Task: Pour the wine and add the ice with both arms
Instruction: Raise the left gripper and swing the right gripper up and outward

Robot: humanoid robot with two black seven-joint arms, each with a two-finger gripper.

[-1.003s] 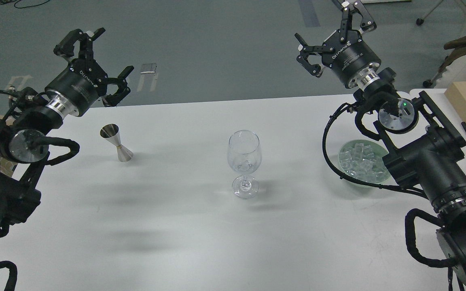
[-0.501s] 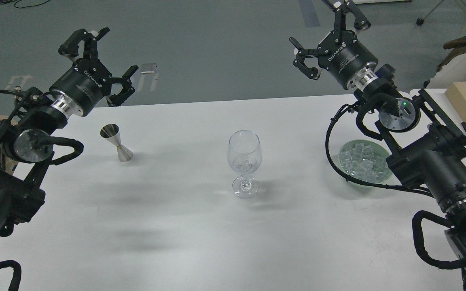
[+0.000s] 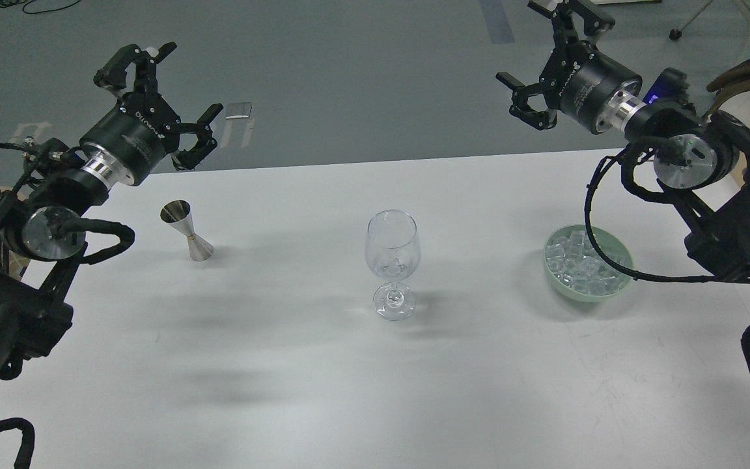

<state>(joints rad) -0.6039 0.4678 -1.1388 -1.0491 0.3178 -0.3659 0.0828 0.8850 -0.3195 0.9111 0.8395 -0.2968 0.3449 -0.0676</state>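
The small clear ice cube point(image 3: 579, 249) should come free by itself when I lift it, because the heaped cubes point(image 3: 585, 268) in the pale green bowl lie at odd angles.
A clear wine glass point(image 3: 393, 260) stands upright mid-table, with a little clear matter at the bottom of its bowl. A steel jigger point(image 3: 187, 230) stands to its left; no wine stream shows. A pale green bowl point(image 3: 621, 288) at the right holds many clear ice cubes point(image 3: 580, 262). My left gripper point(image 3: 161, 91) is open and empty, raised beyond the table's far edge, above and behind the jigger. My right gripper point(image 3: 547, 62) is open and empty, high beyond the far edge, above and behind the bowl.
The white table point(image 3: 284, 365) spans the view, with grey floor behind. The right arm's black cable point(image 3: 593, 215) loops over the bowl's right side. A wheeled chair base point(image 3: 681, 29) and dark clutter sit at the far right.
My right arm swung right and up, uncovering the bowl of ice and hiding the wooden block. My left gripper rose slightly. Glass, jigger and bowl have not moved.
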